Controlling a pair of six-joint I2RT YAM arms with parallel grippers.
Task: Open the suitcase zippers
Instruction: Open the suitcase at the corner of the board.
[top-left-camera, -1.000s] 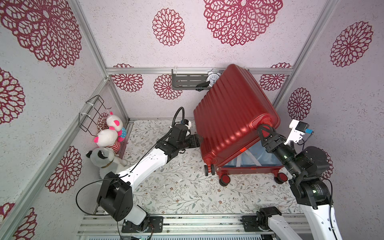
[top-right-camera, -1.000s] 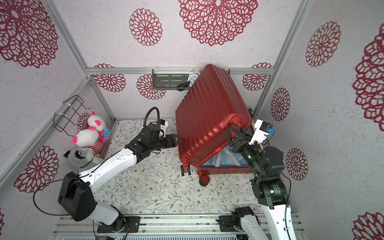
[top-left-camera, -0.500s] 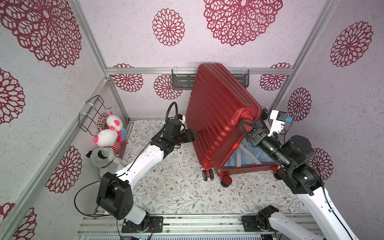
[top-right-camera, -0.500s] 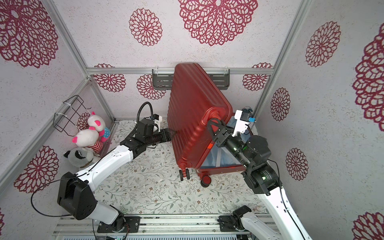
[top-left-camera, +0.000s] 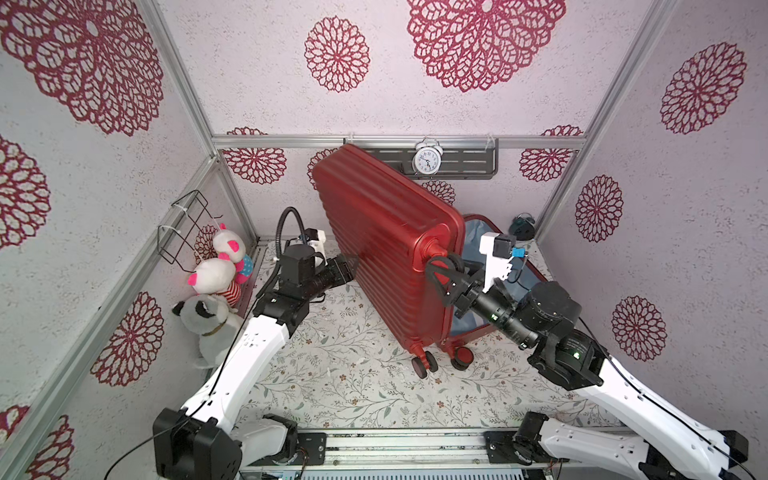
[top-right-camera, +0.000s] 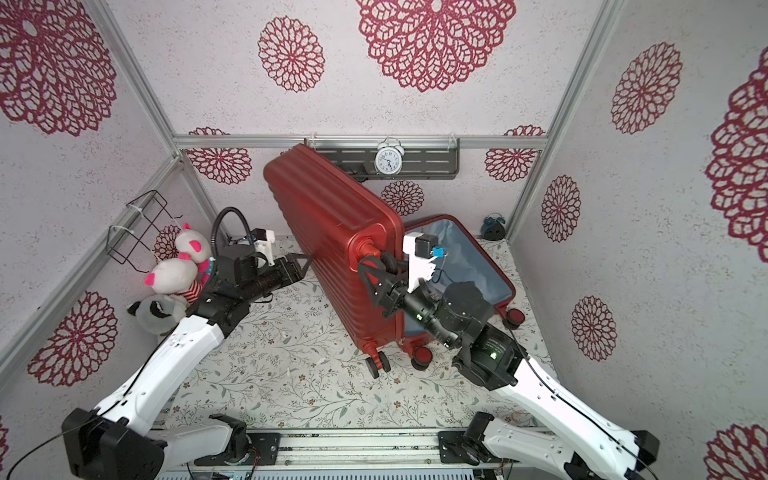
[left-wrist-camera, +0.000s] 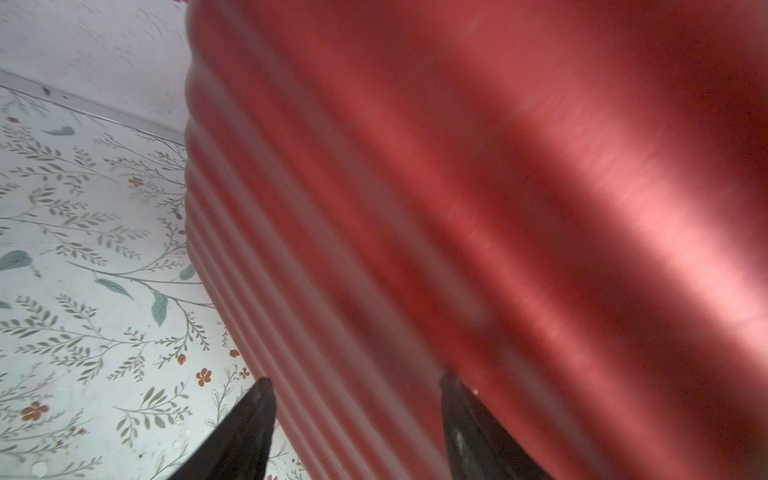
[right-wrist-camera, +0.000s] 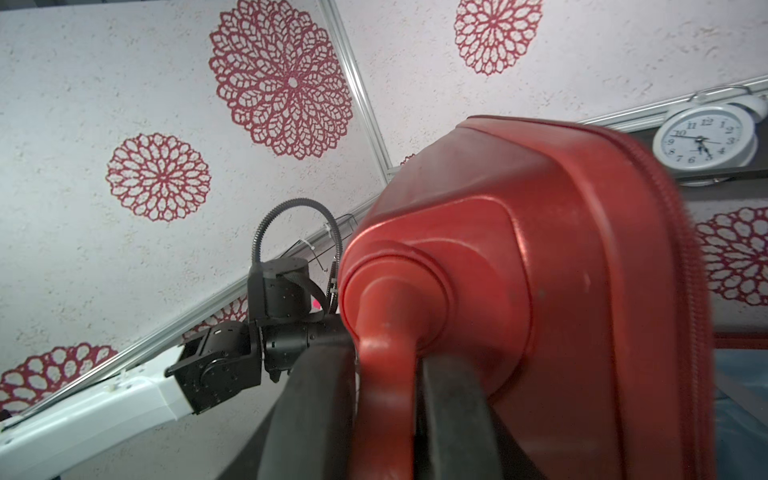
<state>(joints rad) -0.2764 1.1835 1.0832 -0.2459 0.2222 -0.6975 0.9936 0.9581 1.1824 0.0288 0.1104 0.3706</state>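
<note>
The suitcase's lid is almost upright, and its ribbed outer side (top-left-camera: 372, 260) is against my left gripper. I should move that gripper back toward the plush toys (top-left-camera: 217, 273) and brace the lid as it opens.
The red ribbed suitcase (top-left-camera: 386, 249) (top-right-camera: 332, 232) stands open in both top views. Its lid is nearly upright, and the other half (top-left-camera: 478, 237) (top-right-camera: 465, 249) lies behind it showing light blue lining. My right gripper (top-left-camera: 436, 266) (top-right-camera: 368, 262) (right-wrist-camera: 386, 365) is shut on the red mount of one of the lid's wheels (right-wrist-camera: 386, 316). The dark red zipper track (right-wrist-camera: 681, 249) runs along the lid's free edge, parted from the other half. My left gripper (top-left-camera: 349, 266) (top-right-camera: 305, 262) (left-wrist-camera: 357, 382) is open, its fingertips at the lid's ribbed outer face with nothing between them.
A white alarm clock (top-left-camera: 427, 160) sits on a grey wall shelf (top-left-camera: 465, 162) behind the lid. Plush toys (top-left-camera: 216, 274) and a wire basket (top-left-camera: 187, 224) are at the left wall. A small dark object (top-left-camera: 521, 224) lies in the back right corner. The lid's wheels (top-left-camera: 424, 361) are up off the floral floor, one of them in my right gripper.
The lid has swung up and to the left, away from the lower half, uncovering the blue lining. My right gripper went left with the lid's wheel, and my left gripper drew back leftward along the lid's face.
</note>
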